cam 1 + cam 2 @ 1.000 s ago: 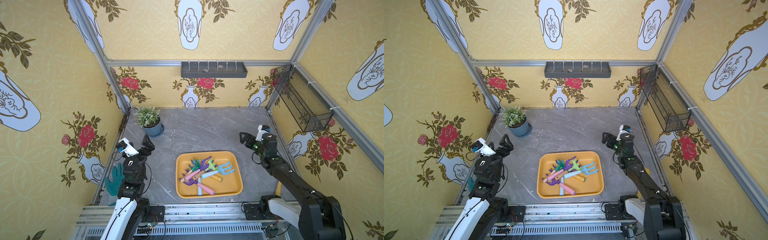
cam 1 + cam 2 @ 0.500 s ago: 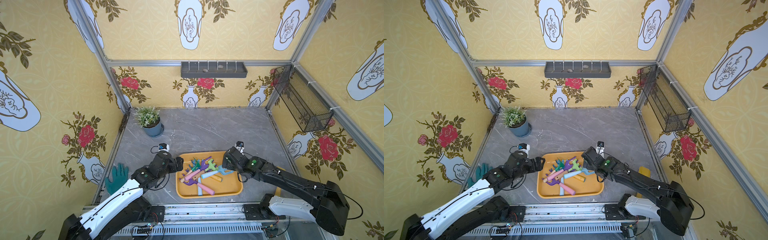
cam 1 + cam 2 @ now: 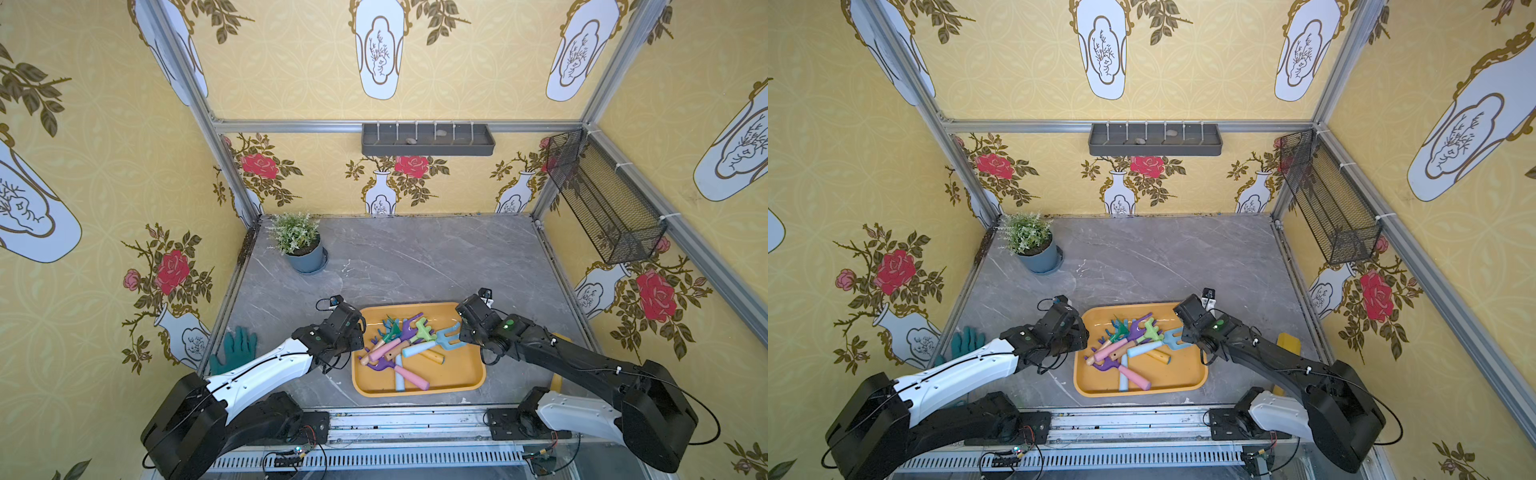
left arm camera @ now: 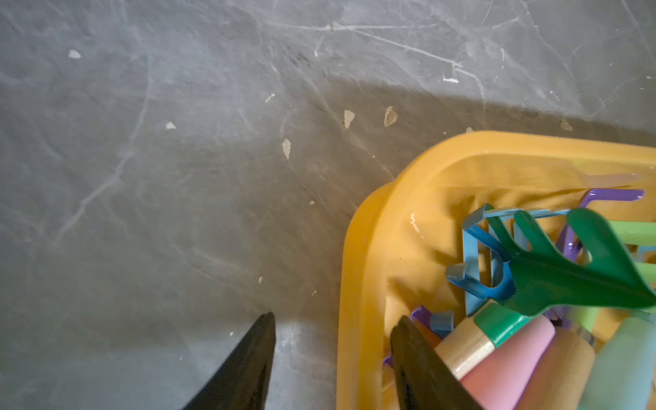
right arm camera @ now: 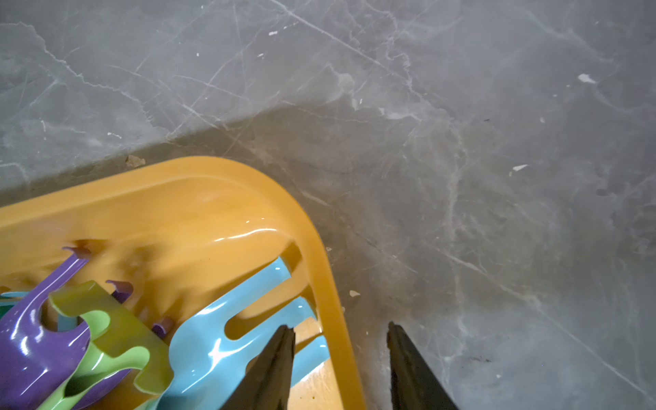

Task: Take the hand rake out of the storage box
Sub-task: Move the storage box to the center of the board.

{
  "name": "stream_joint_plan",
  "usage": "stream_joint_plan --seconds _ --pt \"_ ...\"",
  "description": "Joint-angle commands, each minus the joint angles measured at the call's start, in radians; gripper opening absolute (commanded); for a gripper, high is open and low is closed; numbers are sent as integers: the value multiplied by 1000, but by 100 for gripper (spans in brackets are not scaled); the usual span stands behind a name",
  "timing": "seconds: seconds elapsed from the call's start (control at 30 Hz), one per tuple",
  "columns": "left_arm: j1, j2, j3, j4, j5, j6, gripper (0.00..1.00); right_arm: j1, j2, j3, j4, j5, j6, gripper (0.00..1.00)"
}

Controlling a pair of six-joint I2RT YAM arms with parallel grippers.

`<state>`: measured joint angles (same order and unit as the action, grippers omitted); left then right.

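My grippers are to move the storage box outward first because it crowds the table's edge (image 3: 419, 397) near my base, and then my left gripper should take the light blue hand rake (image 3: 417, 348) by its handle.
The orange-yellow storage box (image 3: 415, 392) (image 3: 1142, 394) lies on the grey table near the front edge. Several hand rakes are piled in it: a light blue one (image 3: 451, 334) (image 5: 213, 340), a lime one (image 3: 422, 330), a purple one (image 3: 409, 324) and a dark green one (image 4: 568, 280). My left gripper (image 3: 356, 338) (image 4: 335, 317) is open astride the box's left rim (image 4: 358, 284), one finger over the table, the other inside by the pink handle (image 4: 507, 358). My right gripper (image 3: 465, 332) (image 5: 339, 326) is open astride the right rim (image 5: 330, 291), its inner finger over the blue tines.
A potted plant (image 3: 301, 249) stands at the back left. A green glove (image 3: 237, 347) lies by the left wall. A grey divided tray (image 3: 428, 139) hangs on the back wall, and a black mesh basket (image 3: 602, 199) on the right wall. A yellow object (image 3: 1287, 343) sits behind the right arm.
Both arms have come down from the sides to the box's two short edges. Their jaws have narrowed and now straddle the rims.
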<state>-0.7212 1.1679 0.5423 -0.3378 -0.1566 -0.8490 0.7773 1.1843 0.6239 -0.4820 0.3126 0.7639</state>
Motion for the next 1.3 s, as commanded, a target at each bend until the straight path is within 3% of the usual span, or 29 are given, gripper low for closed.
stream_joint_plan --seconds 0.0,0.13,0.4,0.77,0.93,1.0,1.13,1.17,1.27 --pt "18 43 28 46 -15 -5 44 -27 28 4 104 -54 -46 37" --pt "55 57 28 98 -50 -41 31 -84 64 8 167 -98 -73 24" --pt "90 96 68 196 -103 69 26 -133 170 42 311 -121 -77 15" --pt "274 447 375 379 93 229 25 -381 566 375 509 -242 -336 11" --pt "336 628 560 418 174 246 25 -467 739 574 565 -376 -452 9" --pt "350 691 644 396 200 256 26 -498 810 656 586 -446 -492 10" --pt "374 742 732 386 207 279 37 -546 956 851 538 -537 -564 9" --pt "380 741 743 396 207 284 44 -555 992 900 518 -540 -572 8" --pt "403 736 773 423 250 315 50 -574 1073 1014 483 -531 -578 7"
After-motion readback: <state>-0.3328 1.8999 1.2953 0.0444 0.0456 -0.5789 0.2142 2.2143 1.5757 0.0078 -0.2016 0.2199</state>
